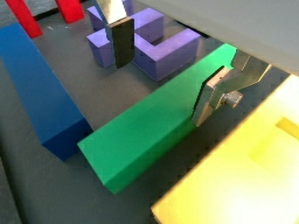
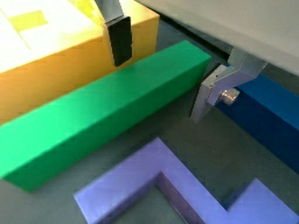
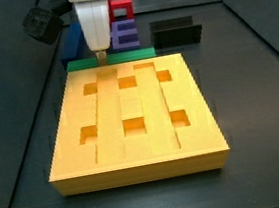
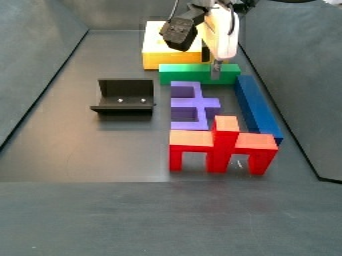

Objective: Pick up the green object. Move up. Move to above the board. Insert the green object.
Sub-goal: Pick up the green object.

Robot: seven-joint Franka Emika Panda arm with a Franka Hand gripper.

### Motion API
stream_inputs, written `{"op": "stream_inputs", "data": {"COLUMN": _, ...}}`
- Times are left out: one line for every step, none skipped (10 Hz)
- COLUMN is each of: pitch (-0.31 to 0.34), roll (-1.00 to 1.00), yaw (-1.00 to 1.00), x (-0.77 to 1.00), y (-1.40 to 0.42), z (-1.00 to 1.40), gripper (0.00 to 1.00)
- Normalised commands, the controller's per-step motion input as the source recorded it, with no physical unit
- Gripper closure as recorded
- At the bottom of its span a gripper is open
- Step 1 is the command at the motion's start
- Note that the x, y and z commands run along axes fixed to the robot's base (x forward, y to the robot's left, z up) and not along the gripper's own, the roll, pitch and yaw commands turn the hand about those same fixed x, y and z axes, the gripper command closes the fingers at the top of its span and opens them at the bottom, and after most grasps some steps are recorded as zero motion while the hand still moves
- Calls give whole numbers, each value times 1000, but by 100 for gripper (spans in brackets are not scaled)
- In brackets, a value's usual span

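The board's long grooves (image 3: 108, 111) run crosswise to the green object (image 3: 131, 56), so I expect the green object to rotate into line with them when the robot inserts it.
The green object (image 1: 146, 136) is a long green bar lying flat on the floor between the orange-yellow board (image 1: 251, 166) and the purple E-shaped block (image 1: 163, 52). My gripper (image 1: 167, 74) is open and low over the bar near its middle, with one finger (image 1: 121, 44) on the purple block's side and the other on the board's side. Nothing is gripped. In both side views the gripper (image 3: 96, 49) (image 4: 221, 62) stands upright over the bar (image 3: 134, 53) (image 4: 187, 71), just beyond the board's edge (image 3: 105, 122) (image 4: 158, 42).
A blue bar (image 4: 258, 105) lies beside the purple block (image 4: 194, 105), at right angles to the green bar. A red piece (image 4: 221, 147) stands at the blue bar's far end. The black fixture (image 4: 123, 97) stands apart on the floor. Dark walls enclose the floor.
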Motion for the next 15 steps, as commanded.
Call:
{"op": "stream_inputs", "data": {"pitch": 0, "roll": -24, "yaw": 0, "x": 109, "y": 71, "z": -180, "gripper": 0}}
{"op": "stream_inputs", "data": {"pitch": 0, "roll": -11, "yaw": 0, "x": 11, "y": 9, "z": -109, "gripper": 0}}
{"op": "stream_inputs", "data": {"pitch": 0, "roll": 0, "yaw": 0, "x": 131, "y": -66, "z": -49, "gripper": 0}}
{"op": "stream_inputs", "data": {"pitch": 0, "roll": 0, "yaw": 0, "x": 140, "y": 0, "z": -106, "gripper": 0}}
{"op": "stream_inputs", "data": {"pitch": 0, "roll": 0, "yaw": 0, "x": 91, "y": -6, "z": -89, "gripper": 0}}
{"op": "stream_inputs", "data": {"pitch": 0, "roll": 0, "yaw": -51, "x": 43, "y": 0, "z": -106, "gripper": 0}}
{"op": "stream_inputs", "data": {"pitch": 0, "roll": 0, "yaw": -63, "x": 63, "y": 0, "z": -157, "gripper": 0}}
{"op": "stream_inputs", "data": {"pitch": 0, "roll": 0, "yaw": -117, "x": 60, "y": 0, "z": -171, "gripper": 0}}
{"op": "stream_inputs", "data": {"pitch": 0, "roll": 0, "yaw": -243, "x": 0, "y": 0, "z": -131, "gripper": 0}}
{"op": "stream_inputs", "data": {"pitch": 0, "roll": 0, "yaw": -246, "x": 23, "y": 0, "z": -123, "gripper": 0}}
{"op": "stream_inputs", "data": {"pitch": 0, "roll": 0, "yaw": -240, "x": 51, "y": 0, "z": -123, "gripper": 0}}
{"op": "stream_inputs", "data": {"pitch": 4, "roll": 0, "yaw": -229, "x": 34, "y": 0, "z": -103, "gripper": 0}}
{"op": "stream_inputs", "data": {"pitch": 0, "roll": 0, "yaw": -197, "x": 57, "y": 0, "z": -103, "gripper": 0}}
{"op": "stream_inputs", "data": {"pitch": 0, "roll": 0, "yaw": -149, "x": 74, "y": 0, "z": -100, "gripper": 0}}
{"op": "stream_inputs", "data": {"pitch": 0, "roll": 0, "yaw": 0, "x": 0, "y": 0, "z": 0, "gripper": 0}}
